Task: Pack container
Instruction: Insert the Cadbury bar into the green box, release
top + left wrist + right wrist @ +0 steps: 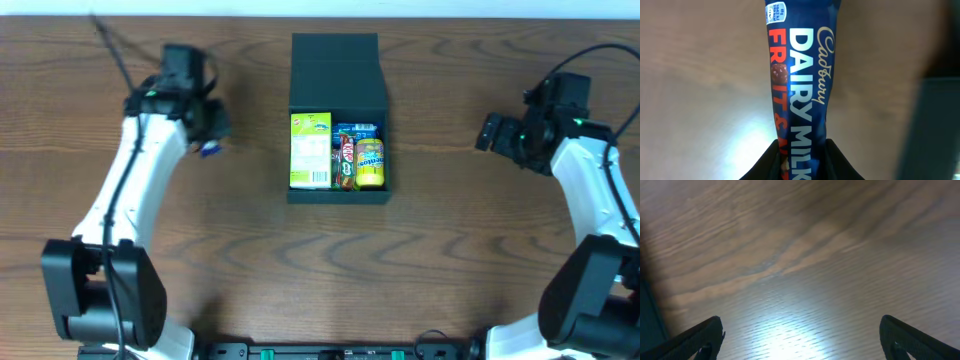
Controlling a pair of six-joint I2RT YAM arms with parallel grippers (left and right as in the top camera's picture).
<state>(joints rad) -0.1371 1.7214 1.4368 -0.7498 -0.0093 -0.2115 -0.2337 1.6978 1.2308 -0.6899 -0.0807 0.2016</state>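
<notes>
The blue Cadbury bar (802,75) is lined up lengthwise with the open gap (335,174) beside the red bar, so my left gripper should keep moving to that gap and let go there.
The dark teal container (335,70) stands at the table's middle with its flap lid folded back. Inside lie a yellow-green box (310,150), a red bar (347,160), a yellow packet (369,163) and a blue packet (358,130). My left gripper (210,138) is well to the left of the container, above the table. It is shut on a blue Cadbury Dairy Milk bar (802,75), which sticks out lengthwise beyond the fingers (840,162). My right gripper (486,133) hovers to the right of the container, open and empty (805,342).
Bare wood-grain table (250,260) surrounds the container on all sides. A dark blurred edge, apparently the container (940,125), shows at the right of the left wrist view. The arm bases stand at the front corners.
</notes>
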